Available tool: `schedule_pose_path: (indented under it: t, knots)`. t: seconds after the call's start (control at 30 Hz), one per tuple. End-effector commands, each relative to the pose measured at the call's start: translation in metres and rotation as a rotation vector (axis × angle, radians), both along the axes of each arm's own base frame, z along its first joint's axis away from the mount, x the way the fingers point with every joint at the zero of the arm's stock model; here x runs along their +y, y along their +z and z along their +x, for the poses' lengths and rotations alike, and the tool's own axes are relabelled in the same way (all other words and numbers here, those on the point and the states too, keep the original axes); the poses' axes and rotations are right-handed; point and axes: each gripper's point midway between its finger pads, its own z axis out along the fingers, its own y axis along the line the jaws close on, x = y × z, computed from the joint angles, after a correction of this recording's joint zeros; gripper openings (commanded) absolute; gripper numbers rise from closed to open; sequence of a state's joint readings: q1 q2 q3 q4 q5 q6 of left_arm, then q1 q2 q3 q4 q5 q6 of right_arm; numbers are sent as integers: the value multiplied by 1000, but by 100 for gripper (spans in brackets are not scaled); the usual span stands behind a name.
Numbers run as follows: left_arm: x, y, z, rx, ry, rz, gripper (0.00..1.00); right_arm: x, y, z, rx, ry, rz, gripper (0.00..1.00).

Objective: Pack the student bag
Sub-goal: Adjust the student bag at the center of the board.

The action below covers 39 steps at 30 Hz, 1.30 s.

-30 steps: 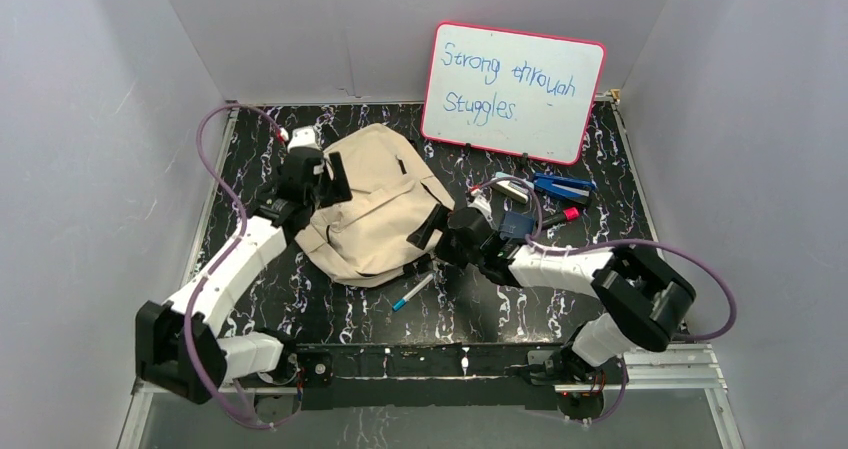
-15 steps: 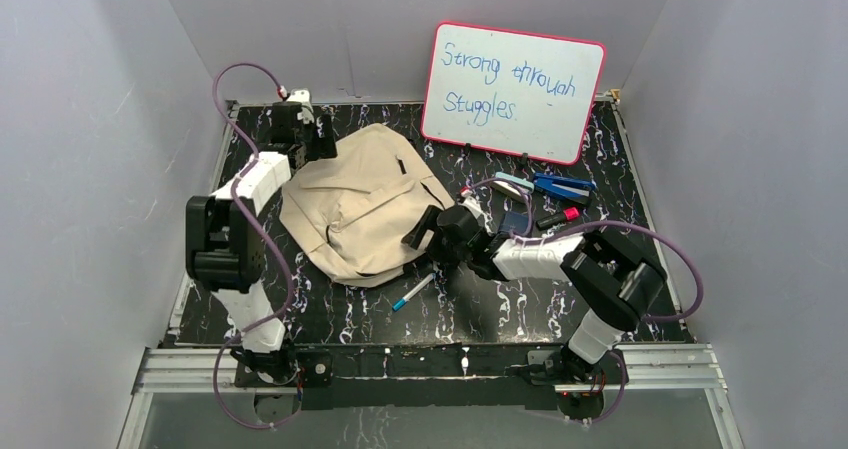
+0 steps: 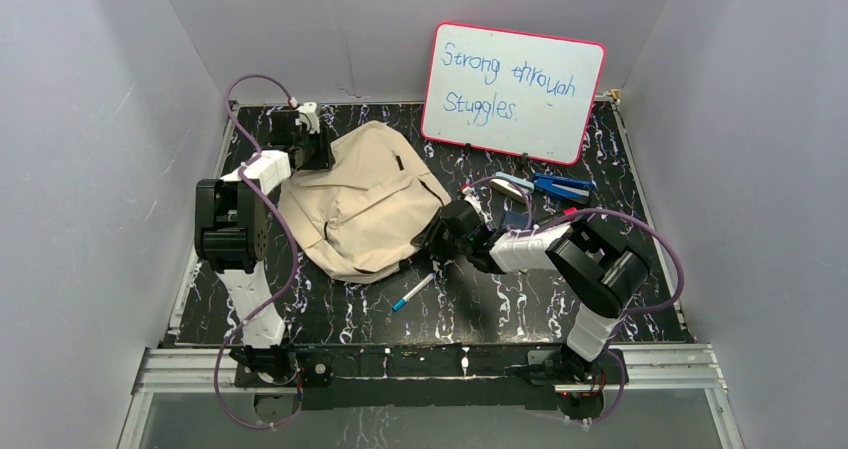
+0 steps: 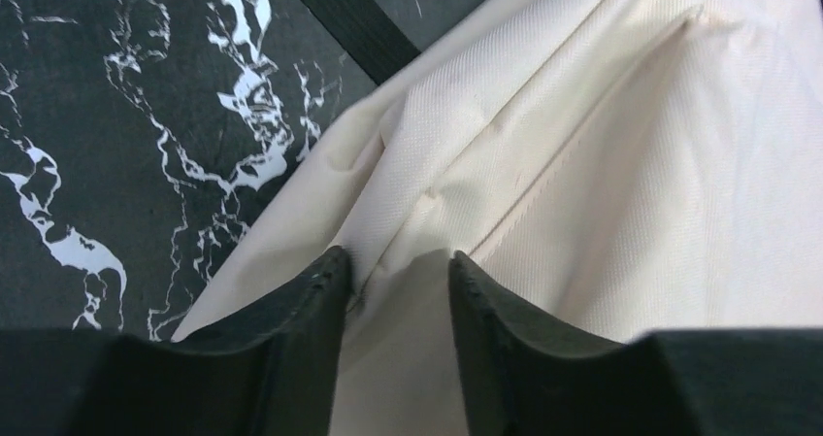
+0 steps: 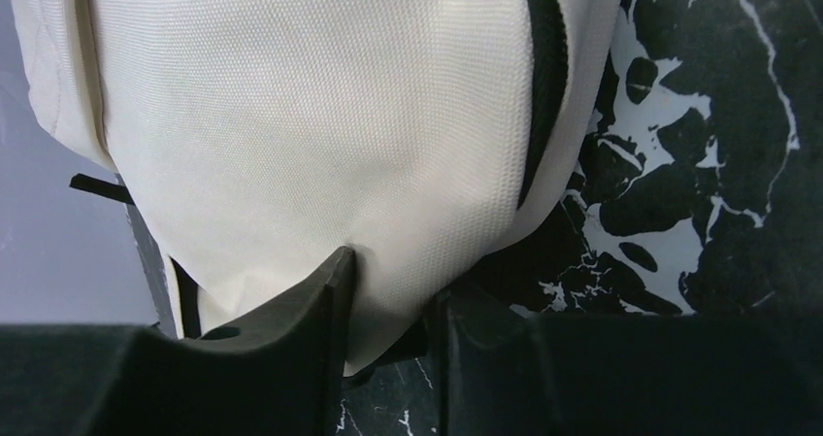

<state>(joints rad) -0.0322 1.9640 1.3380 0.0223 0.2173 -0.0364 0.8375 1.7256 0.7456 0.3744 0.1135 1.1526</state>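
Note:
The beige student bag lies crooked (image 3: 368,204), and my right gripper is on its rounded edge. Next, I turn the bag square and then move my left gripper to the dark zipper (image 3: 432,192).
The beige student bag (image 3: 360,204) lies flat on the black marbled table (image 3: 480,304), left of centre. My left gripper (image 3: 318,154) is at the bag's far left corner. In the left wrist view its fingers (image 4: 320,300) pinch a raised fold of the cream fabric (image 4: 631,164), and my left gripper (image 4: 398,266) is shut on it. My right gripper (image 3: 432,237) is at the bag's near right edge. In the right wrist view my right gripper (image 5: 393,281) is shut on the bag's rounded edge (image 5: 320,116), beside a dark zipper line (image 5: 548,77).
A whiteboard (image 3: 513,91) with blue writing leans on the back wall. A blue-tipped pen (image 3: 412,292) lies just in front of the bag. A blue stapler (image 3: 562,186) and other small stationery lie behind my right arm. Grey walls enclose the table.
My left arm swung back from the bag's left side to its far left corner. Both grippers went from wide open to closed on the bag's fabric. The bag shifted slightly.

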Motion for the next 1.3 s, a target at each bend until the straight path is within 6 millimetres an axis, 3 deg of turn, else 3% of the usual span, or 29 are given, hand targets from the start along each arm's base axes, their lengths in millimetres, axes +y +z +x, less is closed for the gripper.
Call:
schedule_pose_path:
  t: [0.0,0.1,0.2,0.4,0.57,0.63,0.73,0.8,0.87,1.03,1.13,1.27]
  knots:
    - [-23,-2,-28,145,-56,-97,28,-8,8,28,-112,-18,-18,34]
    - [-24,-3,-44,207,-36,-110,9,-20,6,37,-147,-1,-60,26]
    - [-24,8,-58,227,-3,-134,0,-26,9,46,-198,43,-105,19]
    - [-6,33,-95,216,181,-129,0,-34,24,71,-332,177,-267,13]
    - [6,43,-149,229,296,-138,0,-41,35,94,-401,251,-361,10]
    - [11,40,-172,233,345,-136,0,-43,39,105,-420,268,-379,12]
    - [22,42,-187,212,398,-104,1,-46,38,113,-418,287,-390,24]
    - [32,46,-189,197,435,-65,12,-49,41,115,-422,282,-398,41]
    - [39,56,-186,169,459,-41,25,-54,46,115,-430,276,-409,50]
    - [57,109,-172,11,547,-23,48,-82,69,115,-442,205,-485,57]
    - [54,141,-163,-71,540,-61,53,-102,92,117,-460,181,-565,62]
    - [34,171,-151,-134,458,-160,58,-141,128,123,-460,102,-726,75]
